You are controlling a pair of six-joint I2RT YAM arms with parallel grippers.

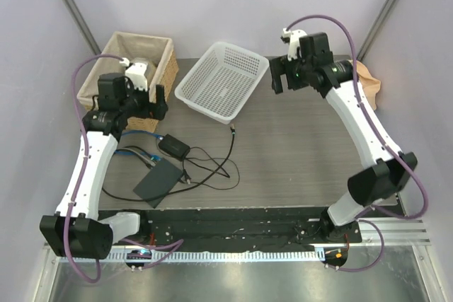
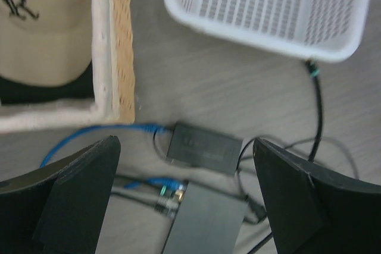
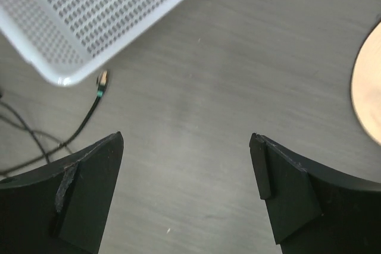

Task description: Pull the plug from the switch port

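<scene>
The front end of the black switch box (image 1: 145, 194) is free of the plugs (image 1: 151, 163), so my left gripper should keep going down toward it until the fingers close there.
The flat black switch box (image 1: 157, 180) lies at the table's left front. In the left wrist view (image 2: 205, 221) a clear plug (image 2: 164, 199) on a blue cable sits beside its long left side, near the far corner. A smaller black adapter brick (image 1: 173, 147) with cords lies just behind it (image 2: 204, 147). My left gripper (image 1: 147, 112) is open and empty, hovering above and behind the brick and box (image 2: 186, 142). My right gripper (image 1: 283, 76) is open and empty, high over bare table at the far right (image 3: 186, 138).
A white plastic basket (image 1: 221, 79) stands at the back centre. A lined wicker basket (image 1: 166, 68) holding a tan cap is at the back left. Black cords loop right of the box, with a loose end (image 1: 232, 131). A brown paper item (image 1: 369, 79) is at the right edge.
</scene>
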